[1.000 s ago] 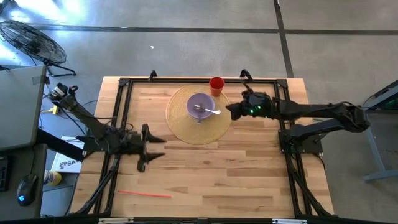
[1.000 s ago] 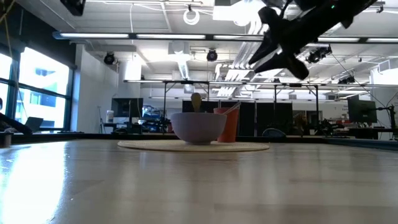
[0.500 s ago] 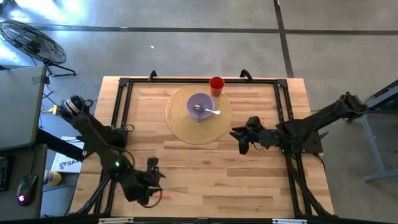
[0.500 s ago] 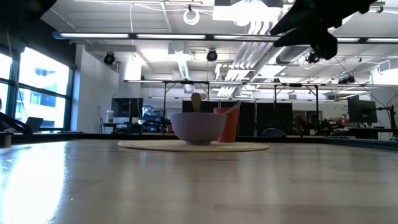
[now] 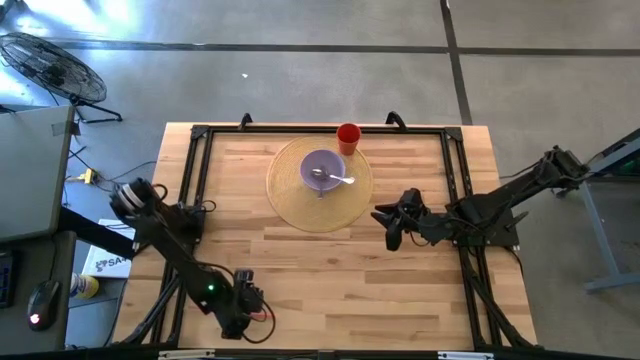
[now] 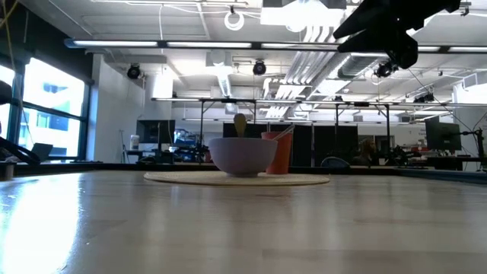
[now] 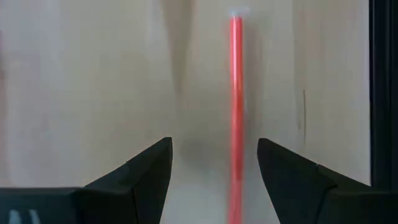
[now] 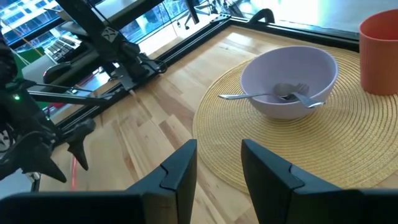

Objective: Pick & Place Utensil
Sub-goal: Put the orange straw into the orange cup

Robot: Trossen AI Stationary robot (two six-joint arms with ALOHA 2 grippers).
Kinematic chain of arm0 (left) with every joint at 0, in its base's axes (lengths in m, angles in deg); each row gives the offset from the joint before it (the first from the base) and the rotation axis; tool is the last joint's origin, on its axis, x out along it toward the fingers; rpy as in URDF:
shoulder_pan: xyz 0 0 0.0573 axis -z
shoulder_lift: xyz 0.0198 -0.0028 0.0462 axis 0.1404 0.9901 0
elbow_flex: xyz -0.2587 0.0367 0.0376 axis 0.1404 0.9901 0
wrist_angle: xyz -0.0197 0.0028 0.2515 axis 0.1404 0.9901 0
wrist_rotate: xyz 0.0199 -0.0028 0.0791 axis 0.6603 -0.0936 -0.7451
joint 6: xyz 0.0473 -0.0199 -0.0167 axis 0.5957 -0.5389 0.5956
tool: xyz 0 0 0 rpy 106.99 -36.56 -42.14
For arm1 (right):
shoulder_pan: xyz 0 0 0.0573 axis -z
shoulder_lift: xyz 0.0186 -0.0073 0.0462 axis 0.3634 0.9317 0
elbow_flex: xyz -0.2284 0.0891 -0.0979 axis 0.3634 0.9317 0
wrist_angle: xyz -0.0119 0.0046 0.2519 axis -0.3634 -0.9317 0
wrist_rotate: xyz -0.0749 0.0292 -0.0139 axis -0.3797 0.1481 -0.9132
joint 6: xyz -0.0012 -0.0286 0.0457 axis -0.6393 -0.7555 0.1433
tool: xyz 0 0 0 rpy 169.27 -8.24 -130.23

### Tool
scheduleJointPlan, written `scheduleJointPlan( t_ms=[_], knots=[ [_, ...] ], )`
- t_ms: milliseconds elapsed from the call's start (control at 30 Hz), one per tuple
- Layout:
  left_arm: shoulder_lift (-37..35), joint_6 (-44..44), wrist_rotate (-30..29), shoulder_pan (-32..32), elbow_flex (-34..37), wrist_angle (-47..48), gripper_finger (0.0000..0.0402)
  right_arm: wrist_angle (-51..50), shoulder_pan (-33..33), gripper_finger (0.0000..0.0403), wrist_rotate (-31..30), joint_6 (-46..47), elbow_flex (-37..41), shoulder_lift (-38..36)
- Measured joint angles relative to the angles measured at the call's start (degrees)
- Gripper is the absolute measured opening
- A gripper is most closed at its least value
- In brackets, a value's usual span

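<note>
I expect the thin red stick (image 7: 236,118) to bring a clear film up with it when I lift, because a pale, see-through scrap shows past the red tip.
A thin red stick (image 7: 236,93) lies flat on the wooden table near its near edge. My left gripper (image 5: 247,306) hovers over it, open. In the left wrist view my left gripper (image 7: 214,146) has one finger on either side of the stick, which runs along them, closer to one finger. A purple bowl (image 5: 322,170) with a metal utensil (image 8: 273,94) inside sits on a round woven mat (image 5: 320,205). My right gripper (image 5: 388,228) is open, above the table to the right of the mat.
A red cup (image 5: 348,138) stands on the mat's far edge, beside the bowl. A black frame (image 5: 195,170) borders the table's left, far and right sides. Bare wood (image 5: 340,290) lies between the mat and the near edge.
My left gripper has swung from the table's left middle toward the near edge and come down over the red stick. My right gripper has drawn back from beside the bowl toward the near right, then held still. The bowl, cup and mat have stayed put.
</note>
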Motion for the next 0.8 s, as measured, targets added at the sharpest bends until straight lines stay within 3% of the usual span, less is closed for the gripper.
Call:
scheduleJointPlan(
  t_ms=[233, 600, 800],
  knots=[
    [0.61, -0.24, -0.02, 0.05, 0.0, -0.74, 0.0218, 0.0, 0.0, 0.0119, 0.06, 0.0, 0.0, 0.0],
    [3.24, 4.65, -1.15, 0.4, -0.13, -1.03, 0.0048, 0.0, 0.0, 0.0119, 0.06, -0.04, 0.0, 0.02],
    [3.06, 6.35, -3.92, 0.45, -0.17, -0.56, 0.0006, -0.02, 0.0, 0.0119, 0.09, -0.04, 0.0, 0.02]
  ],
)
